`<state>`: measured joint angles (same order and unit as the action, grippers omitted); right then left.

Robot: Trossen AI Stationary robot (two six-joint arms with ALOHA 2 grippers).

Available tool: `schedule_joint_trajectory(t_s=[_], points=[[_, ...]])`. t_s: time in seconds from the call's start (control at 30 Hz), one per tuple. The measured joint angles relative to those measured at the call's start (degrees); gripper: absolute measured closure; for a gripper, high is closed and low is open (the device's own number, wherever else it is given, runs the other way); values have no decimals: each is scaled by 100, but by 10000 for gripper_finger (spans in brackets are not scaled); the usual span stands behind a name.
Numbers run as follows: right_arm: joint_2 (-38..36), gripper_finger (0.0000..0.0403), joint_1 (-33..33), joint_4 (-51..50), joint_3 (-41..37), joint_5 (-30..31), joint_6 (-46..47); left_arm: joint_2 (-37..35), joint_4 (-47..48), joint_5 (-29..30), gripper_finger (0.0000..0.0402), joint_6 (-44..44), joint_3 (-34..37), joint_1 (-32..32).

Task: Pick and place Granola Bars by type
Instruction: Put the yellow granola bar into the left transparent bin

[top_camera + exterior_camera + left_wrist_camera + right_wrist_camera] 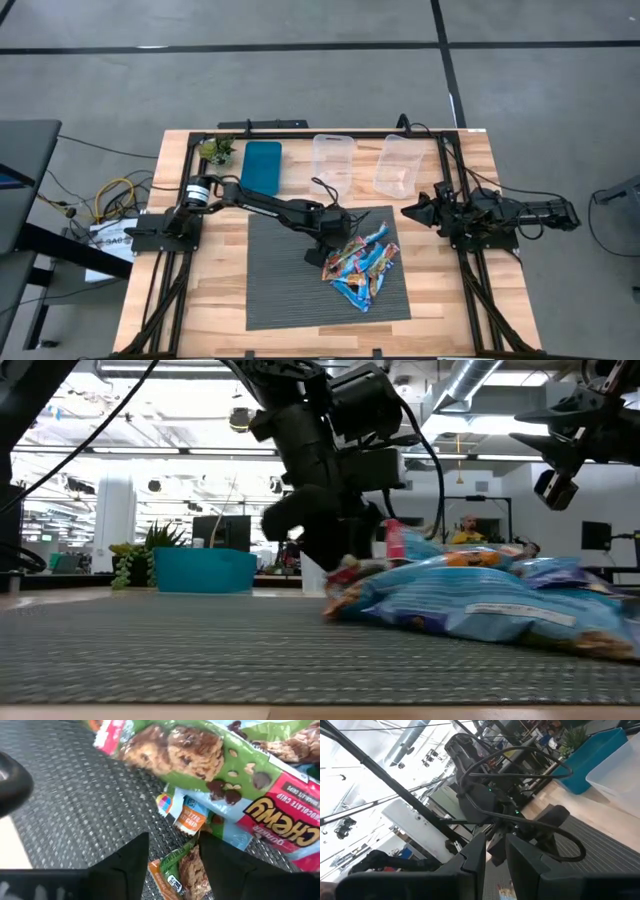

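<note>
The orange-and-green bar's near end (176, 865) is bunched up against one finger. Next, my left gripper opens wide and goes around the bar's full width (190, 870) before it lifts the bar.
The Granola Bars (362, 268) lie in a loose pile on the right half of a grey ribbed mat (280, 290); their wrappers are blue-white, orange, red and green. My left gripper (318, 256) is at the pile's left edge, slanting down, open. In the left wrist view its fingers (131, 865) stand on either side of the end of an orange-and-green bar (175, 874) that lies flat on the mat. Beyond it lie a small blue-white bar (186, 816) and a larger red-and-green one (280, 815). My right gripper (408, 212) waits at the table's right side, level, a narrow gap between its fingers, holding nothing. My left gripper has a finger on each side of the near end of the orange-and-green bar (181, 870), coming from above and slanting down. I cannot tell whether either finger touches the wrapper. The bar lies flat on the mat.
A blue tray (261, 166) and two clear tubs (333, 160) (398, 165) stand in a row at the table's far edge, with a small green plant (217, 150) at the far left. Black frame rails run along the table's sides. The mat's left half is bare.
</note>
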<state>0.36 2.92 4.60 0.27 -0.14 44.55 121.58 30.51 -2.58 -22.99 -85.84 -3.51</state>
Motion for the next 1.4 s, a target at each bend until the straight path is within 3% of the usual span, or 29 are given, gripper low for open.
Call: schedule_joint_trajectory(t_s=[0.3, 0.63, 0.87, 1.1, 1.4], points=[[-2, 334, 0, -123, -2, -2, -8, 13, 1575, 51, 290, -27, -923, 82], [0, 334, 1, -289, -1, -6, -16, 35, 2819, -355, 286, -267, -1273, 118], [0, 334, 2, -290, 0, -37, -165, 59, 2610, -335, 238, -290, -1004, -42], [0, 334, 2, -286, 0, -114, -161, 57, 2312, 700, 200, 143, -779, -134], [0, 334, 2, -284, 0, -129, -154, 57, 2223, 127, 195, 22, -779, -140]])
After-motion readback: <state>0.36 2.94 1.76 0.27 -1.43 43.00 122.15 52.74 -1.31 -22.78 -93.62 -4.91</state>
